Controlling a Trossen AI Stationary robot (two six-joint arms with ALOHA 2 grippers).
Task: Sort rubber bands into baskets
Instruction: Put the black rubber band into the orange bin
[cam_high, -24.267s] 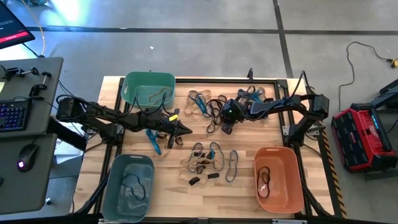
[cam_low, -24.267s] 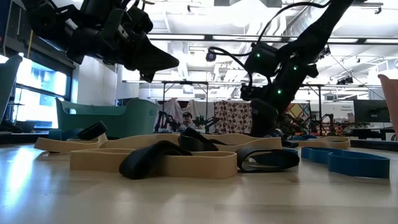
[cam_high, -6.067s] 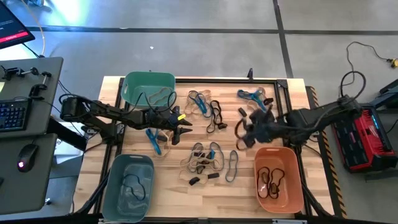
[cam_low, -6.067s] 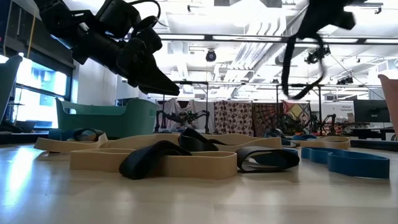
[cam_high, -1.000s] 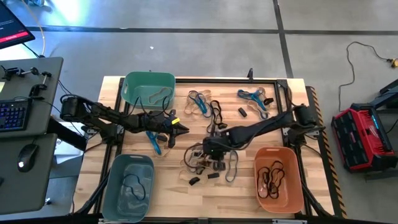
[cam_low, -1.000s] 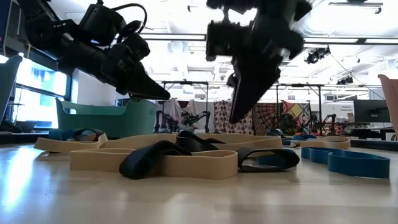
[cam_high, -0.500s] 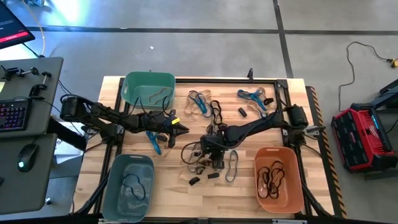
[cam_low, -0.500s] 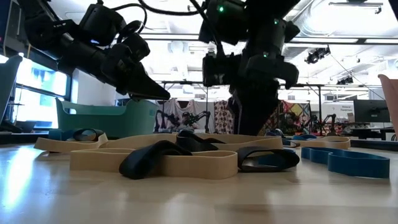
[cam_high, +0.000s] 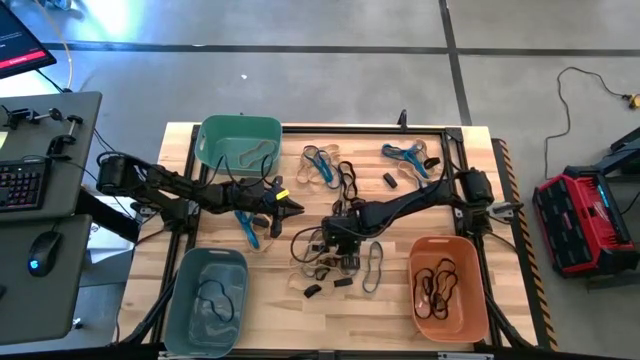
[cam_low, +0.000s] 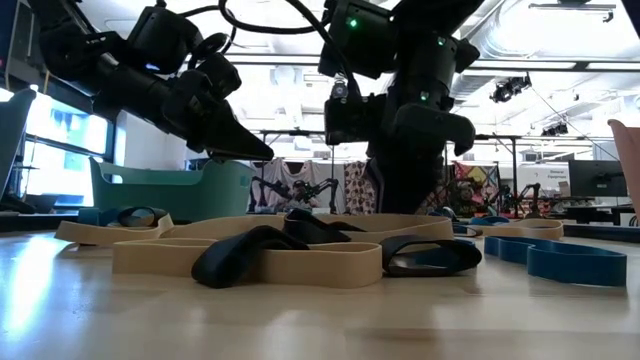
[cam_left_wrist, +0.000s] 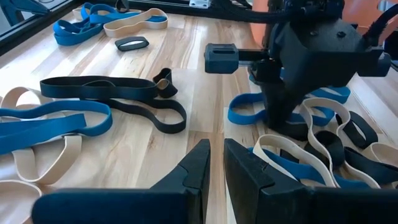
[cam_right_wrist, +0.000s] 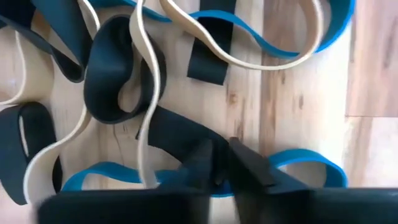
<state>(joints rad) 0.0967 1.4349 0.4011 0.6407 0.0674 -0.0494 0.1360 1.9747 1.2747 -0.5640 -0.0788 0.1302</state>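
Note:
The blue band passes beneath the black band's folded end at the right gripper's fingers, so the robot should open them and grip just the black band's fold before lifting.
A pile of tan, blue and black rubber bands lies mid-table. My right gripper points steeply down into it, shut on a black band; it also shows in the left wrist view. My left gripper hangs above the table left of the pile, slightly open and holding nothing. The teal-green basket stands far left, the grey-blue basket near left, and the orange basket near right; each has bands in it. My right gripper pinches a flat stretch of the black band between its two fingers. The fingers come from above, pointing steeply down. The band lies in the pile on the table, with a tan band crossing over it.
More bands lie scattered: blue and tan ones and long black ones toward the far edge, a blue knot at the far right, a blue band under the left arm, and short black loops nearer.
My right gripper has moved across to the middle pile. The bands there stay on the table.

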